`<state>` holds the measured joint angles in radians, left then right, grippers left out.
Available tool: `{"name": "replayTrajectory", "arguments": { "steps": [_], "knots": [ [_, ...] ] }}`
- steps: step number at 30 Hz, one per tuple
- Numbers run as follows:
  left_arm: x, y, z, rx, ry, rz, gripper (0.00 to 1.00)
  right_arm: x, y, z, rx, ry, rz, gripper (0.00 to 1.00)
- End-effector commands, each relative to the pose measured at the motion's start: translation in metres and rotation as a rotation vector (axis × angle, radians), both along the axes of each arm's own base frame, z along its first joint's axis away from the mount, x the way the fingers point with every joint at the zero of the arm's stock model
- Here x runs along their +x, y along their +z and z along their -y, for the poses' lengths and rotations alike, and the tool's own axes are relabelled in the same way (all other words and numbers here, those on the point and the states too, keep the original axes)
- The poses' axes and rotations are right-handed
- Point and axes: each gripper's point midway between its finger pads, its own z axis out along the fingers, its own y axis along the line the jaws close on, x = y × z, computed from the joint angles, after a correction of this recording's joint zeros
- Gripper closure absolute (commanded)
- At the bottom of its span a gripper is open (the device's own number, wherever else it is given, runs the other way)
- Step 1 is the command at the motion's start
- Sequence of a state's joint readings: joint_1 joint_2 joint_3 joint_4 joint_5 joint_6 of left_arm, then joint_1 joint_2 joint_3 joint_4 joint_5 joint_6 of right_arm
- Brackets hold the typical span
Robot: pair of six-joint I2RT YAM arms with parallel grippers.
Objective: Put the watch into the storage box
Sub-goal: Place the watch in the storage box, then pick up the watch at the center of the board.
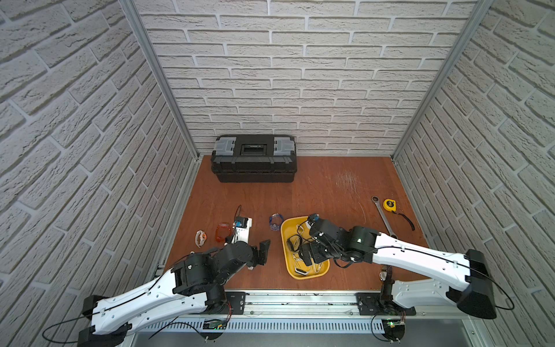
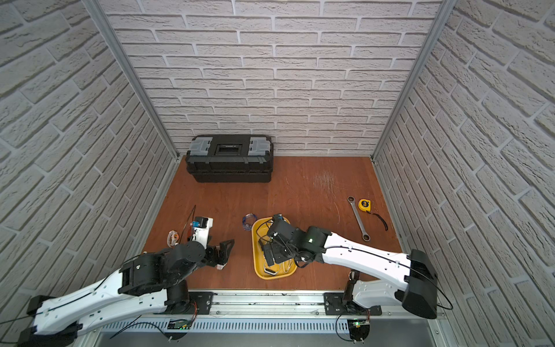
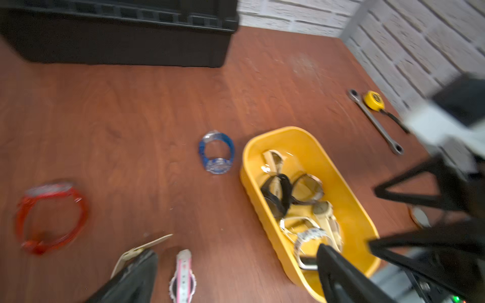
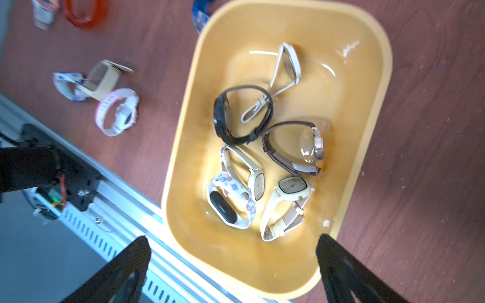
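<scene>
The robot's right gripper is empty and hangs above the storage box (image 1: 295,251), blocking the way in, so it should move back before the left gripper brings the blue watch (image 1: 275,221).
The yellow storage box (image 1: 284,244) (image 2: 255,251) lies on the brown table with several watches inside, among them a black band (image 4: 223,118), a cream watch (image 4: 290,199) and a patterned band (image 4: 229,203). My right gripper (image 4: 233,240) (image 1: 310,255) hangs open over the box's near end and holds nothing. More watches lie on the table: blue (image 1: 276,221) (image 3: 216,153), orange (image 1: 223,232) (image 3: 49,217), and pink-and-white (image 3: 182,278) (image 4: 116,111). My left gripper (image 3: 237,250) (image 1: 262,249) is open left of the box, above the pink-and-white watch.
A black toolbox (image 1: 253,157) stands at the back wall. A wrench (image 1: 383,216) and a yellow tape measure (image 1: 389,205) lie at the right. A beige watch (image 4: 103,78) and a white-and-orange one (image 1: 200,238) lie at the left. The metal rail (image 1: 300,300) runs along the front.
</scene>
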<state>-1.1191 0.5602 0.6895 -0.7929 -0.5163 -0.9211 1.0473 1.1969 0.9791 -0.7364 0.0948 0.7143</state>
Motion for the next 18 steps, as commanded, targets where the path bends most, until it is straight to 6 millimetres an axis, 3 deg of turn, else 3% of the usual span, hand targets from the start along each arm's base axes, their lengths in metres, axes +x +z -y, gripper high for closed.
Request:
{"name": "replayTrajectory", "arguments": {
  "steps": [1,6,9,18],
  "knots": [
    [0.001,-0.007,-0.016,-0.031,0.109,-0.129,0.02,-0.002,0.017,0.008,0.046,0.045,0.088,0.00],
    [0.025,-0.036,-0.012,0.007,0.181,-0.329,0.02,-0.007,0.043,0.019,0.118,0.096,0.183,0.00],
    [0.050,-0.050,-0.003,-0.061,0.181,-0.406,0.02,-0.012,0.053,0.020,0.163,0.122,0.208,0.00],
    [0.122,-0.078,0.032,-0.066,-0.008,-0.523,0.03,-0.024,0.045,-0.001,0.183,0.242,0.145,0.00]
  ]
}}
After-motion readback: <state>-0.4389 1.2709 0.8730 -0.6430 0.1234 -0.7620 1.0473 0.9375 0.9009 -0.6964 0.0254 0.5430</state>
